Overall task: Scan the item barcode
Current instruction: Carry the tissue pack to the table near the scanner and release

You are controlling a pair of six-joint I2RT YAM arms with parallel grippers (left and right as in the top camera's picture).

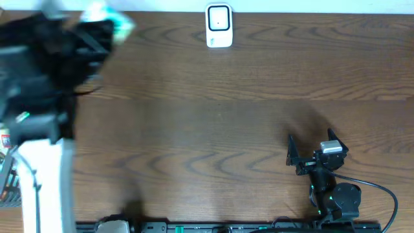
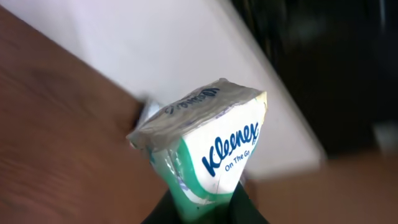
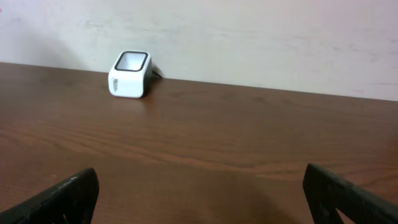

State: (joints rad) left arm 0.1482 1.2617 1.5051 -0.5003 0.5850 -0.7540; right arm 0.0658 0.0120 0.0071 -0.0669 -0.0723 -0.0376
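The tabletop in front of the scanner is clear. My left gripper should keep carrying the Kleenex pack until it is low over that spot, then let go of it there.
The item is a green and white Kleenex tissue pack, and my left gripper is shut on its lower end, with its black fingers on either side. Seen from overhead, the pack is a blur held above the table's far left corner. The white barcode scanner stands at the far edge, well to the right of the pack. It also shows in the right wrist view as the scanner by the wall. My right gripper rests near the front right, open and holding nothing, its fingers spread wide.
The left arm looms large and blurred over the table's left side. Small objects lie at the left edge. A black rail runs along the front edge. A pale wall rises behind the scanner.
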